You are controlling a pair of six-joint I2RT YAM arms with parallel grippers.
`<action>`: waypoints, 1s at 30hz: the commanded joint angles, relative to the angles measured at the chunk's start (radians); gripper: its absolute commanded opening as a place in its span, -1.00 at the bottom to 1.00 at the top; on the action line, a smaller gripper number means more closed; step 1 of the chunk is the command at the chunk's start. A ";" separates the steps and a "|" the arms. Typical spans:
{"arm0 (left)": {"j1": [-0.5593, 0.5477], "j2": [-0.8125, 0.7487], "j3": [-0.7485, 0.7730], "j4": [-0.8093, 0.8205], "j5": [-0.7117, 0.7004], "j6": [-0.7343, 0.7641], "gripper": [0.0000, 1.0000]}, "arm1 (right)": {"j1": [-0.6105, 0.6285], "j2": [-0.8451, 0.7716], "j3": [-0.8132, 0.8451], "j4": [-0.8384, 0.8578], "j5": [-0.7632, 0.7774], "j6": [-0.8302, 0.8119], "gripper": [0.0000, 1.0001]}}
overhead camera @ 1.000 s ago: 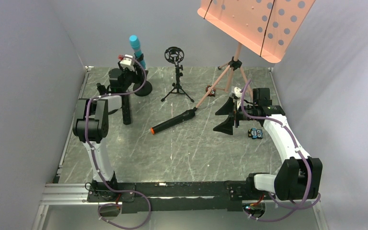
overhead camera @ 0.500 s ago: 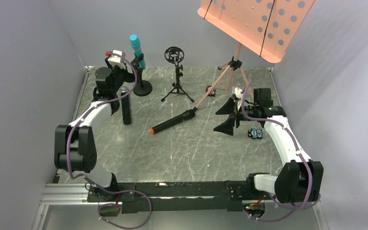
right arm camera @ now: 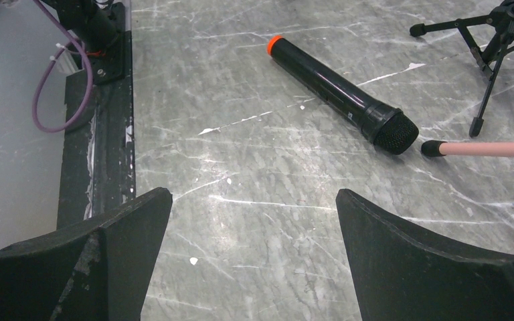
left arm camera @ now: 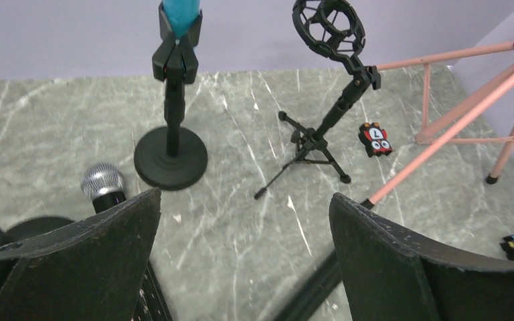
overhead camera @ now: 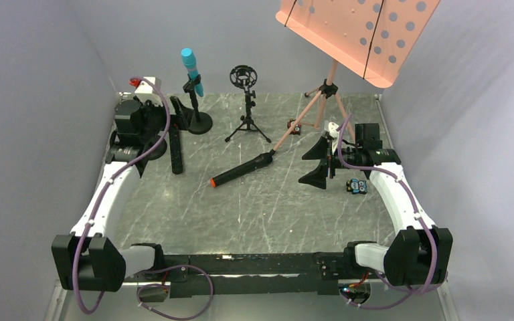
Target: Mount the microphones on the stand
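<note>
The cyan-blue microphone rests in its clip [overhead camera: 192, 80]. I should carry on moving my left gripper to the stand [overhead camera: 156, 152] beside the silver-headed microphone and close it on that stand's clip.
The cyan-blue microphone [overhead camera: 189, 67] [left arm camera: 179, 10] stands upright in the clip of the round-base stand [overhead camera: 199, 122] [left arm camera: 171, 157]. The black microphone with the silver mesh head [overhead camera: 174, 148] [left arm camera: 103, 182] lies on the table left of that base. The long black microphone with the orange end [overhead camera: 243, 168] [right arm camera: 338, 93] lies mid-table. A tripod stand with an empty shock mount [overhead camera: 243, 77] [left arm camera: 328, 27] stands behind it. My left gripper [overhead camera: 167, 127] [left arm camera: 244, 197] is open and holds nothing, hovering by the silver-headed microphone. My right gripper [overhead camera: 316, 162] [right arm camera: 254, 194] is open and holds nothing, right of the orange-ended one.
A pink music stand [overhead camera: 361, 33] on tripod legs [left arm camera: 442, 127] [right arm camera: 488, 148] occupies the back right. Small owl figures sit near it, a red one [overhead camera: 295, 126] [left arm camera: 375, 138] and a blue one [overhead camera: 356, 186]. Grey walls close in both sides.
My left arm has drawn back to the left, away from the cyan microphone that stays in its clip, and its jaws have opened wider. The right arm has not moved.
</note>
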 commanded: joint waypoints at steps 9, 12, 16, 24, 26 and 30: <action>0.023 -0.070 0.035 -0.345 -0.199 -0.062 0.98 | -0.005 -0.025 0.022 0.039 -0.003 0.009 0.99; 0.022 -0.102 0.023 -0.364 -0.310 -0.031 0.95 | -0.005 -0.024 0.023 0.041 -0.004 0.013 0.99; 0.047 -0.125 -0.003 -0.366 -0.471 -0.015 0.83 | -0.004 -0.019 0.024 0.038 -0.010 0.013 0.99; 0.221 0.031 0.051 -0.379 -0.366 -0.076 0.22 | -0.004 -0.018 0.023 0.033 -0.017 0.011 0.99; 0.223 0.068 0.073 -0.383 -0.384 -0.069 0.07 | -0.004 -0.017 0.024 0.032 -0.016 0.009 0.99; 0.223 0.141 0.131 -0.397 -0.408 -0.056 -0.05 | -0.004 -0.010 0.027 0.020 -0.018 -0.001 0.99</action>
